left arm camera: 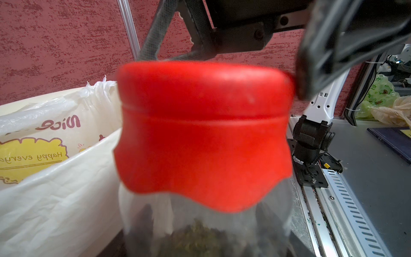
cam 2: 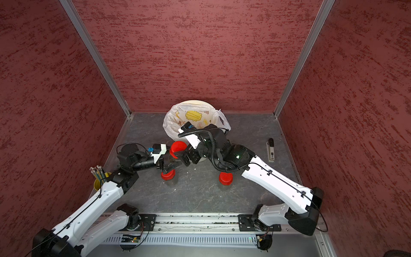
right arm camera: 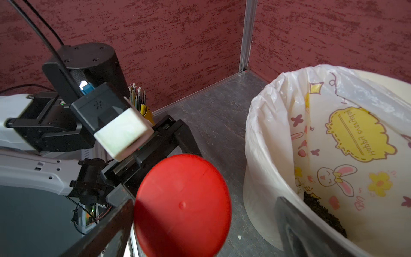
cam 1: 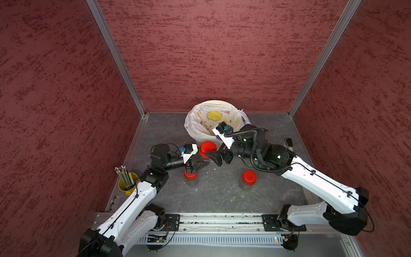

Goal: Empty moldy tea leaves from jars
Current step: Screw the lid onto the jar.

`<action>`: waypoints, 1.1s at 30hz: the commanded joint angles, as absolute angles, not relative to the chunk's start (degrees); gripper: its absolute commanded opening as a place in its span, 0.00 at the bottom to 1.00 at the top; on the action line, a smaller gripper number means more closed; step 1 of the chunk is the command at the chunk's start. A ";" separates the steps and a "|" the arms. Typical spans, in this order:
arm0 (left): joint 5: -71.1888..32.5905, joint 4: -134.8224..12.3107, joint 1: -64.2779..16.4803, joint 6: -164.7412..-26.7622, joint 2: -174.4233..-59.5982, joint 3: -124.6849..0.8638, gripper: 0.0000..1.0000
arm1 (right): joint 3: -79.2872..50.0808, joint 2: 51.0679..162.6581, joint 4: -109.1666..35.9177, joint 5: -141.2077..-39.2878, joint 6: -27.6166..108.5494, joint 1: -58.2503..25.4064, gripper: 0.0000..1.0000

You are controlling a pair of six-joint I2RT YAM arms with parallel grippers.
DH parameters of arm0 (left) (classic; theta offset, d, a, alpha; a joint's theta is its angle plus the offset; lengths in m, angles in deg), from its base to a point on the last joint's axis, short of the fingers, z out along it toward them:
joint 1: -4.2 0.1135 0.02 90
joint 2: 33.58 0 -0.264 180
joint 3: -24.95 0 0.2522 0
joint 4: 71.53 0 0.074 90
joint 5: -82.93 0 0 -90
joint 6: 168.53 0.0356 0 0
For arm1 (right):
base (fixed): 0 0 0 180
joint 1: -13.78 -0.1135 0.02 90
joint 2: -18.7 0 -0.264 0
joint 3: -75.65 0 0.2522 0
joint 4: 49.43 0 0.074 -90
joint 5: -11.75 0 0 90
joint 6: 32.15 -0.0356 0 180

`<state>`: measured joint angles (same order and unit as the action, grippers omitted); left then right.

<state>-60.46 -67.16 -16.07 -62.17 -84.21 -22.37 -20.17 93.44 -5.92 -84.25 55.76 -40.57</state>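
The red cap (right arm camera: 183, 205) is away from the middle of the robot's open right gripper, so the right gripper should centre itself around the cap's sides (right arm camera: 226, 209) before it closes and lifts the cap off.
My left gripper (cam 1: 201, 163) is shut on the clear body of a jar (left arm camera: 204, 133) and holds it upright just in front of the bin. Its red cap (cam 1: 208, 149) faces up. Olive-brown moldy tea leaves (left arm camera: 195, 235) show through the wall in the left wrist view. My right gripper (right arm camera: 200, 231) is open and straddles that cap (right arm camera: 182, 207). One finger (right arm camera: 106, 233) lies against the cap's side and the other (right arm camera: 295, 229) stands well off it. Two more capped jars (cam 1: 190, 175) (cam 1: 249, 177) stand on the floor, the first partly under my left gripper.
The cream bin with its white printed bag (cam 1: 213, 106) stands at the back, with dark leaves in its bottom (right arm camera: 320, 211). A yellow cup of pencils (cam 1: 126, 184) sits at the left edge. A stapler-like object (cam 2: 270, 149) lies at the right. Red walls enclose three sides.
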 commanded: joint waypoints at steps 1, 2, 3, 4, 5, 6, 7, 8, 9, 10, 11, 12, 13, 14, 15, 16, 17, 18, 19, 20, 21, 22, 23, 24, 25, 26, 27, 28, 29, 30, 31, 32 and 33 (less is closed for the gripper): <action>-60.16 -67.34 -16.08 -61.48 -84.14 -23.60 0.50 | -19.60 93.22 -8.96 -80.91 49.65 -41.13 0.99; -60.13 -67.35 -16.08 -61.48 -84.07 -23.60 0.50 | -19.61 93.42 -9.12 -80.72 49.39 -41.23 0.99; -60.14 -67.34 -16.06 -61.48 -84.02 -23.55 0.50 | -19.81 93.69 -9.18 -80.69 49.19 -41.31 0.99; -60.10 -67.20 -16.09 -61.45 -84.00 -23.54 0.50 | -19.93 93.96 -9.23 -80.67 49.03 -41.36 0.99; -60.16 -67.25 -16.10 -61.52 -83.90 -23.54 0.50 | -20.06 94.18 -9.34 -80.50 48.89 -41.57 0.99; -60.16 -67.18 -16.08 -61.57 -83.93 -23.55 0.50 | -20.20 94.43 -9.28 -80.61 49.05 -41.73 0.98; -60.15 -67.18 -16.10 -61.57 -83.89 -23.63 0.50 | -20.34 94.75 -9.23 -80.37 49.10 -41.94 0.98; -60.15 -67.18 -16.10 -61.57 -83.86 -23.65 0.50 | -20.56 94.99 -9.05 -80.11 49.12 -42.14 0.97; -60.11 -67.16 -16.10 -61.57 -83.70 -23.69 0.50 | -20.70 95.23 -8.81 -79.94 49.13 -42.29 0.96; -60.15 -67.16 -16.05 -61.56 -83.69 -23.65 0.50 | -20.70 95.40 -8.50 -79.49 49.12 -42.45 0.94; -60.14 -67.18 -16.08 -61.59 -83.63 -23.55 0.50 | -20.64 95.51 -8.26 -79.26 49.11 -42.62 0.93; -60.16 -67.16 -16.10 -61.57 -83.61 -23.54 0.50 | -20.58 95.56 -8.17 -79.39 49.15 -42.80 0.92; -60.15 -67.18 -16.10 -61.59 -83.65 -23.53 0.50 | -20.35 95.53 -8.16 -79.39 49.21 -42.98 0.91; -60.16 -67.18 -16.09 -61.57 -83.67 -23.63 0.50 | -20.17 95.47 -8.10 -79.60 49.15 -43.20 0.90; -60.14 -67.18 -16.09 -61.58 -83.65 -23.66 0.50 | -20.11 95.60 -7.87 -79.53 49.18 -43.47 0.88; -60.15 -67.18 -16.05 -61.56 -83.68 -23.65 0.50 | -19.95 95.63 -7.59 -78.77 49.14 -43.77 0.86; -60.14 -67.18 -16.06 -61.55 -83.62 -23.69 0.50 | -19.81 95.75 -7.40 -78.67 49.08 -43.91 0.85; -60.18 -67.18 -16.08 -61.57 -83.59 -23.63 0.50 | -19.58 95.65 -7.33 -78.57 49.04 -43.96 0.83; -60.24 -67.18 -16.09 -61.57 -83.58 -23.63 0.50 | -19.34 95.49 -7.44 -78.44 48.89 -44.05 0.82; -60.22 -67.18 -16.06 -61.59 -83.52 -23.66 0.50 | -19.07 95.38 -7.70 -78.44 48.99 -44.14 0.79; -60.22 -67.18 -16.09 -61.56 -83.50 -23.68 0.50 | -18.81 95.29 -7.80 -78.26 48.98 -44.14 0.77; -60.23 -67.18 -16.10 -61.61 -83.49 -23.68 0.50 | -18.64 95.25 -7.75 -78.16 49.09 -44.14 0.75; -60.22 -67.18 -16.04 -61.66 -83.50 -23.66 0.50 | -18.62 95.27 -7.72 -78.24 49.23 -44.14 0.74; -60.23 -67.18 -16.07 -61.66 -83.46 -23.65 0.50 | -18.60 95.34 -7.72 -78.25 49.40 -44.16 0.73; -60.24 -67.19 -16.03 -61.66 -83.50 -23.64 0.50 | -18.58 95.31 -7.72 -78.25 49.55 -44.14 0.73; -60.27 -67.18 -16.10 -61.66 -83.50 -23.69 0.50 | -18.56 95.41 -7.72 -78.38 49.80 -44.14 0.73; -60.21 -67.13 -16.03 -61.66 -83.50 -23.62 0.50 | -18.57 95.42 -7.71 -78.25 49.85 -44.14 0.73; -60.32 -67.10 -16.08 -61.66 -83.40 -23.62 0.50 | -18.53 95.43 -7.68 -78.25 50.07 -44.14 0.72; -60.26 -67.11 -16.08 -61.66 -83.40 -23.61 0.50 | -18.58 95.46 -7.68 -78.17 50.29 -44.14 0.71; -60.28 -67.09 -16.06 -61.66 -83.31 -23.70 0.50 | -18.54 95.52 -7.72 -77.99 50.49 -44.14 0.71; -60.29 -67.11 -16.10 -61.67 -83.32 -23.68 0.50 | -18.51 95.49 -7.81 -77.83 50.68 -44.12 0.70; -60.32 -67.13 -16.09 -61.72 -83.24 -23.65 0.50 | -18.48 95.52 -7.98 -77.72 50.79 -44.14 0.69; -60.39 -67.09 -16.07 -61.74 -83.18 -23.66 0.50 | -18.52 95.58 -7.99 -77.72 50.99 -44.12 0.67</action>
<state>-59.49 -65.83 -16.07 -62.17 -84.19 -22.37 -19.17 95.47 -7.60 -79.92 50.23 -44.06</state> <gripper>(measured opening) 0.710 0.685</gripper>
